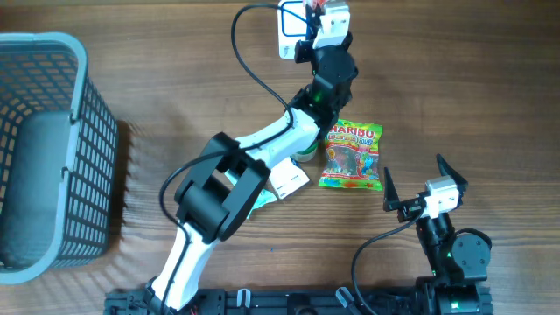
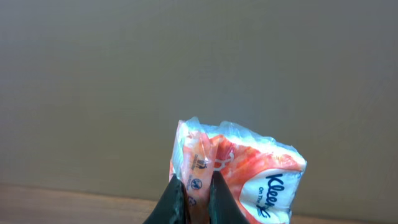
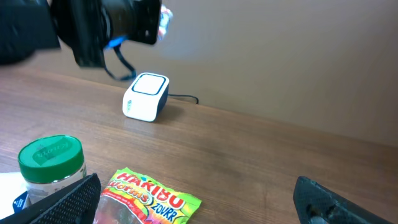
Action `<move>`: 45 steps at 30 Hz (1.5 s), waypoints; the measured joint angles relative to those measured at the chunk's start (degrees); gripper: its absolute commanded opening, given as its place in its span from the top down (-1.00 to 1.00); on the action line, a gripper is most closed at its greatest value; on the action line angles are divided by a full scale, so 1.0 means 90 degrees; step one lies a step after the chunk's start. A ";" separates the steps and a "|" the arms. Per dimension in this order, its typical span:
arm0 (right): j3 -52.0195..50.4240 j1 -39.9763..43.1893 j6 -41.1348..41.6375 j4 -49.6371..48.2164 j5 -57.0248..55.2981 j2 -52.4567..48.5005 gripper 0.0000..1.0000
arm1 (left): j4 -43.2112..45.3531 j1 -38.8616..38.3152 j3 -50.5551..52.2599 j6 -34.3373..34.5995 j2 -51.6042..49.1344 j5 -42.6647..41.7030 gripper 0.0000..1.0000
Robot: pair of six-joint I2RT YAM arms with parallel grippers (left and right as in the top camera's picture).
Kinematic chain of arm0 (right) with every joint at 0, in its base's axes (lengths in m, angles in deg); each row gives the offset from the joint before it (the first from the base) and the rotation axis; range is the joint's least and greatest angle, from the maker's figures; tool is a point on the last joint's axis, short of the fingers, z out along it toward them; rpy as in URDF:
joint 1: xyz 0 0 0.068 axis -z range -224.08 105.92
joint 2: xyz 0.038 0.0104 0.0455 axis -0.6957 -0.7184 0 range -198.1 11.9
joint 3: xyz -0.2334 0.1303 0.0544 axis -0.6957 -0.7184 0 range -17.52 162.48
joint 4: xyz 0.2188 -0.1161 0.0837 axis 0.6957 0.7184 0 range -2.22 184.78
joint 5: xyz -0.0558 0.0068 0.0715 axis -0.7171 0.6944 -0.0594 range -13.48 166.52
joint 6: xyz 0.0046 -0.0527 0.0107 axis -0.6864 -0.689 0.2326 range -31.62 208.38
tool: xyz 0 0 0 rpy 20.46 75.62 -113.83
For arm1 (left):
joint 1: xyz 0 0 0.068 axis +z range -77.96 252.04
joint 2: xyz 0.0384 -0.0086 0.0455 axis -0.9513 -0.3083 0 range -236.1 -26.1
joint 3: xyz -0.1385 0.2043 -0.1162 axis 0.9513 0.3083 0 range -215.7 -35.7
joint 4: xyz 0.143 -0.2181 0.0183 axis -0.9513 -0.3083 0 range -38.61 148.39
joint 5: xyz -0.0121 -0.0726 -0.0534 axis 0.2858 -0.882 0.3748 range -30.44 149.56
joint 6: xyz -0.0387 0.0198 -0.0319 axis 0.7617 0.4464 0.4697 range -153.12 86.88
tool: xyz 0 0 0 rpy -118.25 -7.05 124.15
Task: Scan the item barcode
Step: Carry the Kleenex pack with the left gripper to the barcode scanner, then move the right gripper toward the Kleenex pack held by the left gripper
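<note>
My left gripper needs to bring the pack back from the scanner and pass it to my right gripper (image 1: pixel 418 184), because my left gripper's fingers cover the tissue pack's printed edge (image 2: pixel 198 169).
My left gripper (image 2: pixel 198 198) is shut on an orange and white Kleenex tissue pack (image 2: pixel 249 162), pinching its left edge and holding it up in front of the plain wall. Overhead, that gripper (image 1: pixel 315 21) is at the table's far edge, and a sliver of the tissue pack (image 1: pixel 317 8) shows right beside the white barcode scanner (image 1: pixel 292 31). In the right wrist view the scanner (image 3: pixel 146 96) stands on the table under the left arm. My right gripper (image 1: pixel 411 187) hangs open and empty at the near right, its fingers (image 3: pixel 62 199) spread wide.
A Haribo bag (image 1: pixel 351 156) lies mid-table, next to a green-lidded jar (image 3: pixel 50 160) and a flat white packet (image 1: pixel 288 180) partly under the left arm. A grey mesh basket (image 1: pixel 83 149) fills the left side. The left arm's black cable (image 1: pixel 249 61) loops above the far table.
</note>
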 measured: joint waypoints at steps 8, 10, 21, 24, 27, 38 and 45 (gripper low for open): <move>0.0000 0.0000 -0.0767 0.0010 -0.0272 0.0000 -0.99 | -0.3956 -0.0401 -0.0044 0.2463 0.0270 -0.0585 0.92; 0.0000 0.0000 -0.1647 0.0044 -0.0454 0.0000 -0.99 | -0.4505 -0.0508 -0.0032 0.3101 0.0347 -0.1168 0.92; 0.0000 0.0000 -0.7363 0.0046 -0.0668 0.0000 -0.99 | -0.6426 -0.0384 -0.0027 0.4374 0.1617 -0.4007 0.92; 0.0000 0.0000 -0.8794 0.0046 -0.0668 0.0000 -0.99 | -0.6798 -0.0301 -0.0027 0.4420 0.2028 -0.4357 0.92; 0.0000 0.0000 -1.0601 0.0044 -0.0673 0.0000 -1.00 | -0.7028 -0.0194 -0.0029 0.4442 0.2293 -0.4549 0.92; 0.0000 0.0000 -1.2291 0.0046 -0.0663 0.0000 -0.99 | -0.7427 -0.0158 -0.0027 0.4464 0.2300 -0.4660 0.92; 0.0000 0.0000 -1.2271 -0.0024 -0.0260 -0.0049 -0.99 | -0.7740 -0.0158 -0.0027 0.4461 0.2300 -0.4767 0.92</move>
